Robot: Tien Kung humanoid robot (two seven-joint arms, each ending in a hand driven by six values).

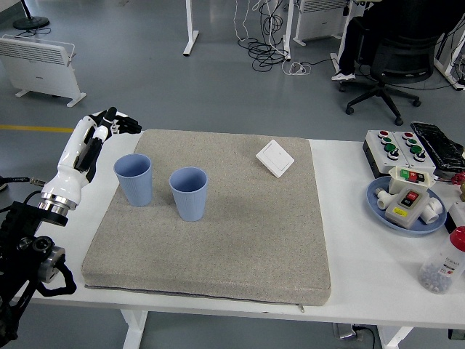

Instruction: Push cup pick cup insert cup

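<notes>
The blue cup [189, 194] gets slimmer down to a narrow base [192, 216], so I expect the cup to slide down into the other cup almost to its rim when the robot inserts it.
Two blue cups stand upright on the grey mat [240, 240]. The left cup [134, 179] is near the mat's left edge and the right cup [189, 193] stands just beside it, a small gap between them. My left hand [112, 122] is raised above the table's far left corner, up and left of the left cup, and touches neither cup. Its fingers are loosely spread and hold nothing. The right arm is out of the picture.
A white switch plate [275, 158] lies at the mat's far right. On the table's right stand a button box [398, 148], a blue plate [378, 202] with switch parts and a clear bottle [444, 263]. An office chair [396, 62] stands beyond the table.
</notes>
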